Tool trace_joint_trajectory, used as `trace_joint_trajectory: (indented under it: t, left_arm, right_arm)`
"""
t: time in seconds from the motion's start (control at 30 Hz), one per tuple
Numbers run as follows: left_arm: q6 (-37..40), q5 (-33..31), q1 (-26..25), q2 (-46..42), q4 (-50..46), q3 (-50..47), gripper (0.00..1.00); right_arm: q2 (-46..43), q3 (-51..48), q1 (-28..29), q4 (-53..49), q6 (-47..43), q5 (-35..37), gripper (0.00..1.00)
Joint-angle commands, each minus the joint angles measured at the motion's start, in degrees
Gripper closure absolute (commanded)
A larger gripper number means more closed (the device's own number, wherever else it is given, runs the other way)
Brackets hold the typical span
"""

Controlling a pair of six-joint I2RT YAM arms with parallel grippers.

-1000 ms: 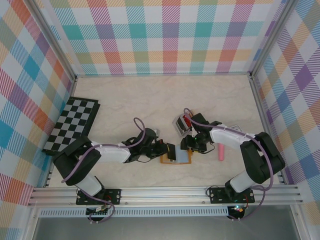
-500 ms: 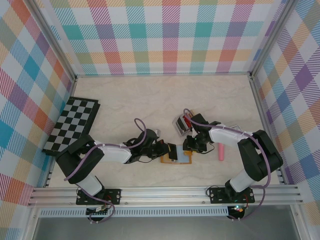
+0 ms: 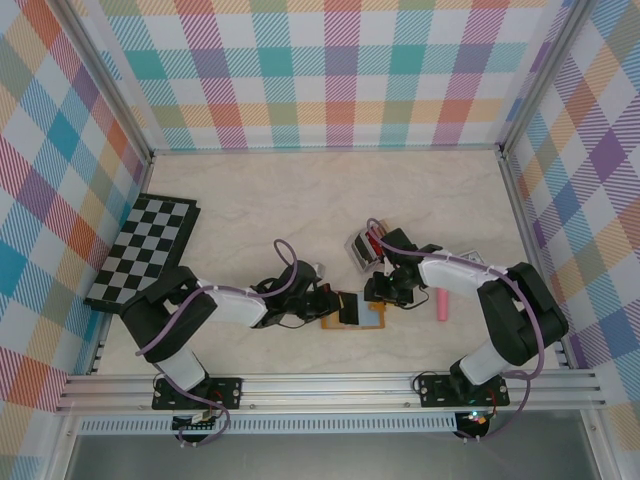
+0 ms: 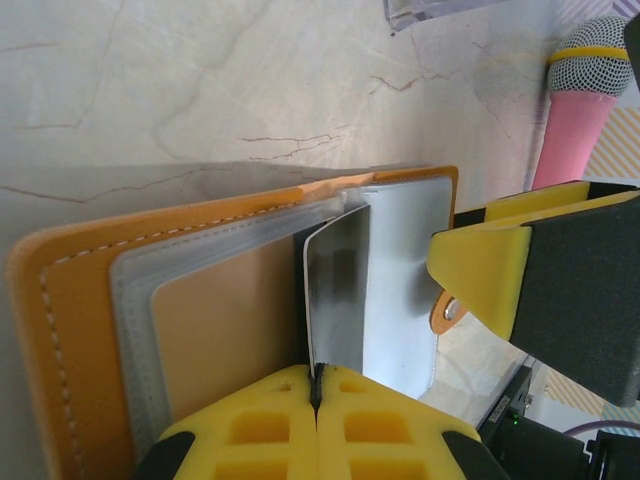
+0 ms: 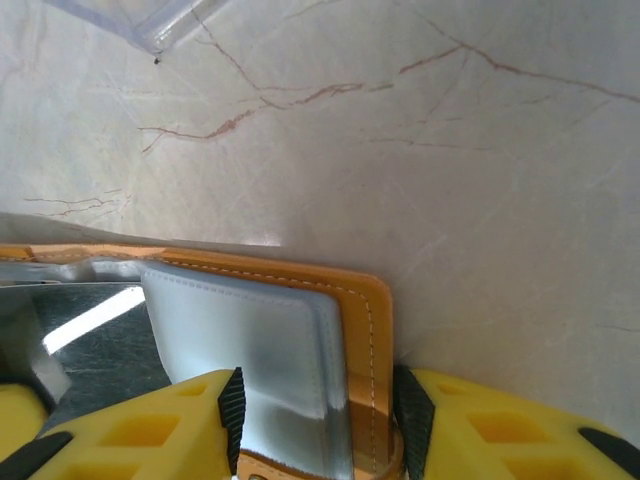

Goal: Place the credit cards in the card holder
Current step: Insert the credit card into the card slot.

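Note:
My left gripper should stay closed for now, since the dark credit card (image 4: 340,265) slants up with only its far edge at the opening of the clear sleeve, and next slide it toward my right gripper, deeper into the sleeve.
The orange-tan card holder (image 3: 368,318) lies open on the table, its clear sleeves facing up (image 4: 80,330) (image 5: 365,330). My left gripper (image 3: 338,305) (image 4: 316,375) is shut on a dark credit card (image 4: 335,290) (image 3: 349,306). The card slants up over the fold, its far edge at the opening of the right clear sleeve. My right gripper (image 3: 382,293) (image 5: 317,420) straddles the holder's right flap by the snap tab (image 4: 447,310). Its pads are apart, one over the sleeve and the other just beyond the orange cover's outer edge.
A grey slotted rack (image 3: 360,247) with a red edge showing in it stands just behind the holder. A pink cylinder (image 3: 441,303) (image 4: 575,130) lies to the right, with a clear plastic piece (image 3: 470,258) (image 5: 170,25) behind it. A chessboard (image 3: 143,250) sits at far left.
My left arm has edged right, carrying the card further over the open holder. The right gripper has stayed at the holder's right flap.

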Motion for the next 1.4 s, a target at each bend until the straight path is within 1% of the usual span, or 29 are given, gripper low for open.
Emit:
trace_joint_trajectory:
  t: [0.0, 0.1, 0.33, 0.53, 0.67, 0.73, 0.8, 0.87, 0.9, 0.93, 1.0, 1.17, 1.27, 1.37]
  left_arm:
    - [-1.1, -2.0, -1.5, 1.3, -0.4, 0.3, 1.0]
    - [-1.7, -2.9, -1.6, 1.5, 0.1, 0.4, 1.0]
    - [-1.5, -1.9, -2.6, 3.8, -0.4, 3.2, 0.95]
    - [0.3, -2.0, -4.1, 5.7, -4.4, 7.3, 0.91]
    - [1.8, -2.4, -5.1, 6.9, -8.2, 10.1, 0.83]
    - [2.1, -2.8, -5.3, 6.8, -8.9, 10.5, 0.78]
    - [2.5, -3.8, -5.4, 6.2, -10.8, 10.7, 0.77]
    - [3.6, -5.3, -5.5, 4.9, -13.7, 10.9, 0.73]
    - [4.4, -5.8, -5.5, 4.2, -15.4, 11.2, 0.73]
    - [4.9, -6.3, -5.5, 3.6, -16.4, 11.2, 0.73]
    - [5.6, -6.8, -5.5, 2.7, -17.5, 11.3, 0.78]
    - [7.1, -4.2, -5.5, 4.8, -17.8, 13.6, 0.94]
    - [7.2, -2.7, -5.8, 6.7, -17.2, 15.1, 0.98]
    - [7.1, -2.0, -6.3, 8.4, -17.5, 16.6, 0.98]
  right_arm:
    - [2.0, -2.4, 0.3, 0.2, 1.0, -0.2, 0.55]
    - [2.0, -2.7, 0.2, 1.0, 1.2, -1.4, 0.56]
    - [2.1, -3.0, 0.2, 2.1, 1.9, -2.8, 0.56]
    - [2.0, -3.5, 0.3, 2.7, 2.5, -3.5, 0.56]
    - [1.6, -3.7, 0.2, 2.6, 2.6, -3.3, 0.56]
    - [1.4, -3.6, 0.3, 2.3, 2.6, -2.5, 0.56]
    - [0.9, -3.6, 0.2, 1.9, 2.6, -1.4, 0.56]
    - [0.6, -3.5, 0.3, 1.4, 2.4, -0.4, 0.56]
    - [0.7, -3.2, 0.2, 1.0, 2.3, 0.0, 0.56]
    - [0.8, -3.0, 0.2, 0.7, 2.1, 0.2, 0.56]
    - [1.0, -2.9, 0.2, 0.5, 2.0, 0.1, 0.58]
    - [0.7, -3.0, 0.2, 0.6, 1.9, -0.3, 0.62]
    - [0.9, -3.4, 0.2, 1.1, 2.1, -1.1, 0.66]
    - [1.2, -3.7, 0.3, 1.9, 2.5, -1.9, 0.69]
